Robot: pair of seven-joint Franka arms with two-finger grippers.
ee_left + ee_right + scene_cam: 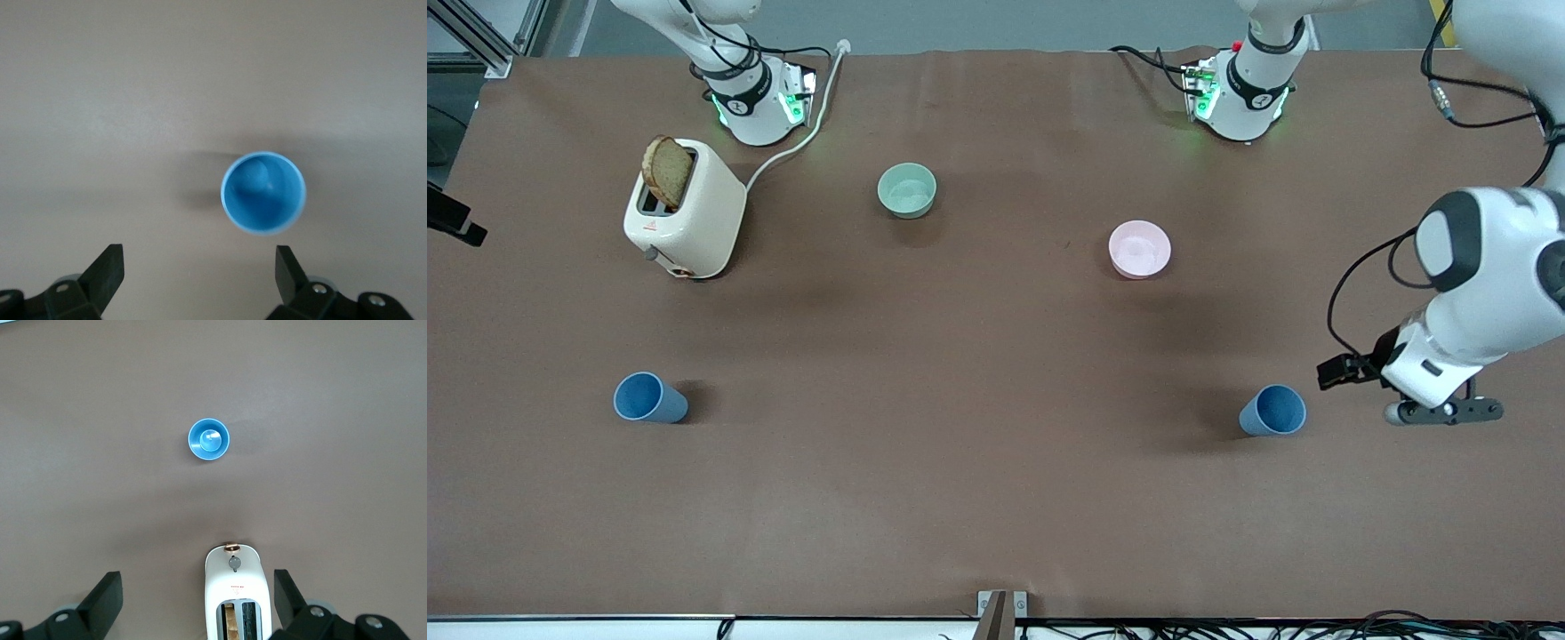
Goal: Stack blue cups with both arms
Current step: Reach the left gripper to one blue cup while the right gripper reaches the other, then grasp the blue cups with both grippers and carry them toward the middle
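The blue cup (650,398) near the toaster gets narrower toward its base (678,407), so it will sit deep inside the other blue cup when the robot lowers it.
Two blue cups stand upright on the brown table. One blue cup (1272,410) is toward the left arm's end and shows in the left wrist view (263,193). My left gripper (1445,411) hangs open and empty over the bare table beside it, apart from it; the left wrist view shows the gripper (198,267) short of the cup. The other blue cup (649,398) is toward the right arm's end and shows in the right wrist view (209,440). My right gripper (198,593) is open and empty, high over the toaster, and is partly in the front view, at its left edge.
A cream toaster (689,213) with a bread slice (667,171) in one slot stands near the right arm's base; it shows in the right wrist view (238,600). A mint-green bowl (907,189) and a pale pink bowl (1139,249) sit farther from the front camera than the cups.
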